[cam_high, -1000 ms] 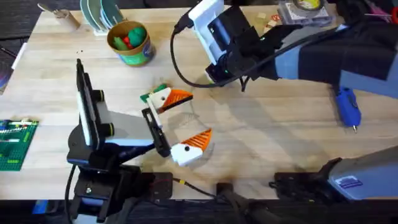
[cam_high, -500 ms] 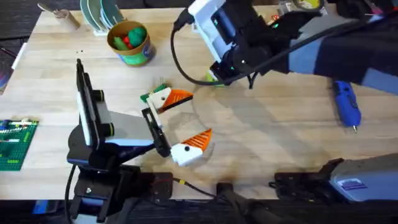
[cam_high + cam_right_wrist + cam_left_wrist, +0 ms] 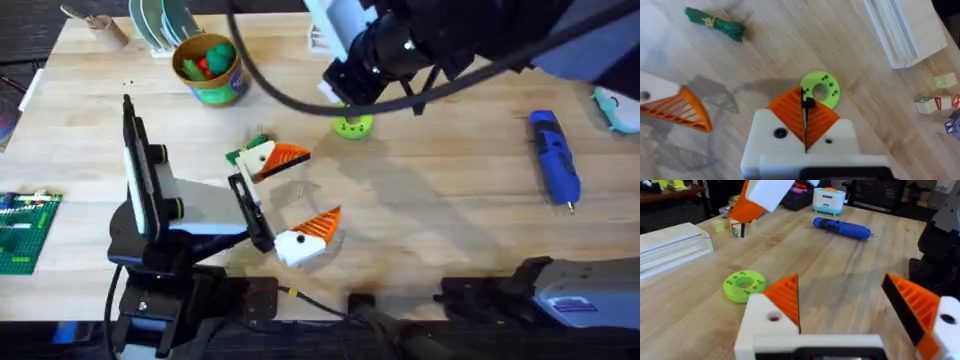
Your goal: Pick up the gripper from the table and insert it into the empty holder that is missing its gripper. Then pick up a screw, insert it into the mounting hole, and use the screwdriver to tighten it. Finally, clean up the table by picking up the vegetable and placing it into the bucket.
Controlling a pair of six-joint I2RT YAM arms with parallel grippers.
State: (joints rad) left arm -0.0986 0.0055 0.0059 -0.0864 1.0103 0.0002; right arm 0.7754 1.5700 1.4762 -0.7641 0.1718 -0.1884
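Note:
My left gripper is yet to close; the mount with the mounting hole (image 3: 774, 316) sits square, so its orange tip (image 3: 284, 159) will meet the other one flush then.
My left gripper (image 3: 290, 198) (image 3: 840, 287) stands open over the table's middle. Both of its white mounts carry orange ribbed tips, so I cannot tell which one is the task's gripper or holder. A mounting hole (image 3: 773, 317) shows on one mount. My right gripper (image 3: 804, 107) (image 3: 345, 97) hangs above the green ring disc (image 3: 352, 126) (image 3: 820, 90), shut on a small black screw (image 3: 808, 103). The green vegetable (image 3: 242, 151) (image 3: 715, 24) lies beside the left gripper's far finger. The blue screwdriver (image 3: 555, 170) (image 3: 841, 228) lies at the right. The bucket (image 3: 210, 68) stands at the back left.
A green brick plate (image 3: 25, 232) lies at the left edge, and dishes (image 3: 163, 22) stand behind the bucket. A clear flat tray (image 3: 896, 31) and small toy blocks (image 3: 935, 102) lie near the far edge. The wood between the left gripper and the screwdriver is bare.
The right arm has risen off the green ring disc toward the camera, so more of the disc now shows. The left arm has not moved.

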